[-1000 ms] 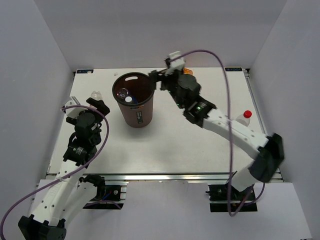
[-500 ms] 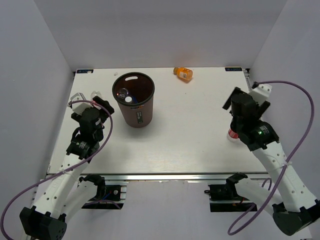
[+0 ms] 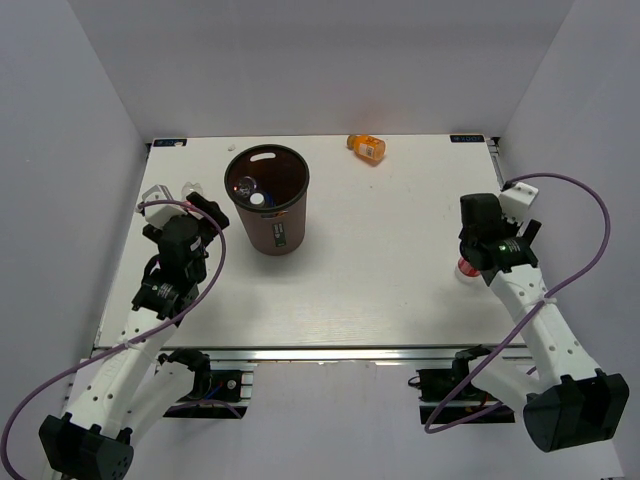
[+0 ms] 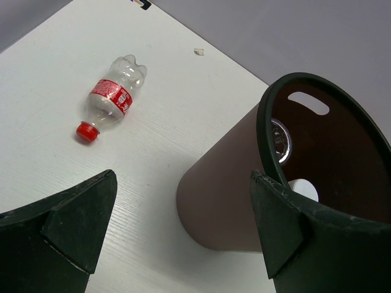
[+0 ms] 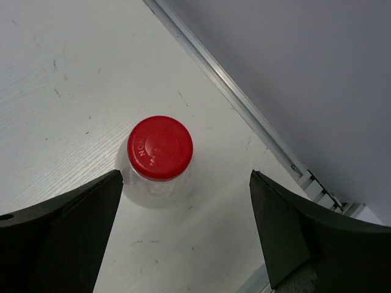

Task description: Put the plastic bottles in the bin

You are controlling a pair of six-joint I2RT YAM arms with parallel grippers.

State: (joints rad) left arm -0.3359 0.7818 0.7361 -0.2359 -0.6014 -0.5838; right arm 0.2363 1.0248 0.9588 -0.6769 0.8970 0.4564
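Observation:
My right gripper should keep going down, since the upright bottle's red cap (image 5: 160, 148) faces the gap between its open fingers, until they are on both sides of the bottle's clear neck (image 5: 154, 188) below the cap.
The dark maroon bin (image 3: 268, 205) stands upright at the back left, with bottles lying inside it (image 3: 250, 191). It also shows in the left wrist view (image 4: 232, 201). A clear bottle with red cap and label (image 4: 110, 99) lies on the table left of the bin, mostly hidden by the left arm in the top view (image 3: 191, 187). My left gripper (image 3: 207, 213) (image 4: 183, 229) is open and empty beside the bin. An orange bottle (image 3: 367, 147) lies at the back. My right gripper (image 3: 478, 262) (image 5: 186, 229) is open, hovering over an upright red-capped bottle (image 5: 160, 148) (image 3: 466, 268) near the right edge.
The metal rail of the table's right edge (image 5: 244, 104) runs close beside the red-capped bottle. White walls enclose the table on three sides. A small white scrap (image 4: 198, 52) lies near the back left corner.
My right arm swung from the bin's rim to the right side and came down over the upright red-capped bottle. The orange bottle is now uncovered. The left arm shifted slightly.

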